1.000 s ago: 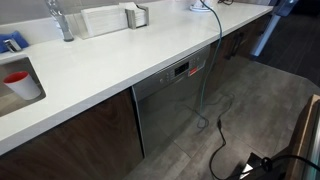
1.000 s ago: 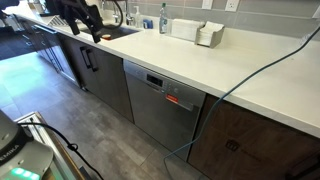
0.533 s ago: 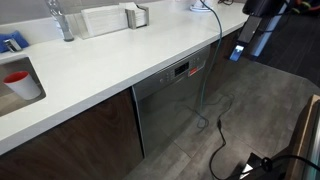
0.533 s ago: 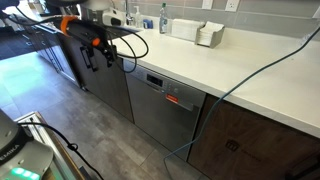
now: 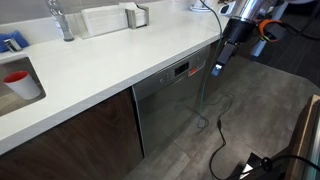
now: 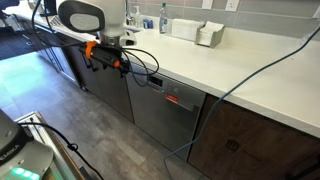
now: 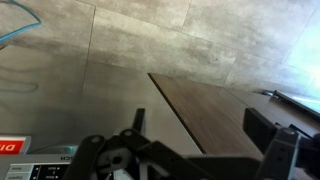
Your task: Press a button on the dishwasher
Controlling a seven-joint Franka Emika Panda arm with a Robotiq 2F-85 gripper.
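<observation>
I should move my gripper over the strip's buttons (image 5: 181, 69) and close its fingers before pressing, because it hangs open past the end of the control strip (image 5: 206, 53).
The dishwasher (image 5: 168, 105) is a grey brushed-steel front under the white counter, seen in both exterior views (image 6: 160, 115). Its silver control strip (image 5: 186, 68) with a black display and a small red label (image 6: 174, 100) runs along the top edge. My gripper (image 5: 217, 70) hangs in front of the counter, close to one end of the strip (image 6: 148, 76), also in an exterior view. In the wrist view the gripper (image 7: 205, 140) is open and empty. The grey dishwasher front (image 7: 80, 100) and the red label (image 7: 8, 148) lie beside it.
A dark brown cabinet door (image 7: 225, 110) adjoins the dishwasher. A blue cable (image 6: 235, 85) hangs over the white counter (image 5: 100, 70) down the dishwasher's side. Black cables (image 5: 225, 150) lie on the floor. A white cup with a red inside (image 5: 18, 80) sits in the sink, near the faucet (image 5: 62, 22).
The arm has swung in from the far end of the counter and lowered. The gripper has moved along the cabinets to the dishwasher's control strip.
</observation>
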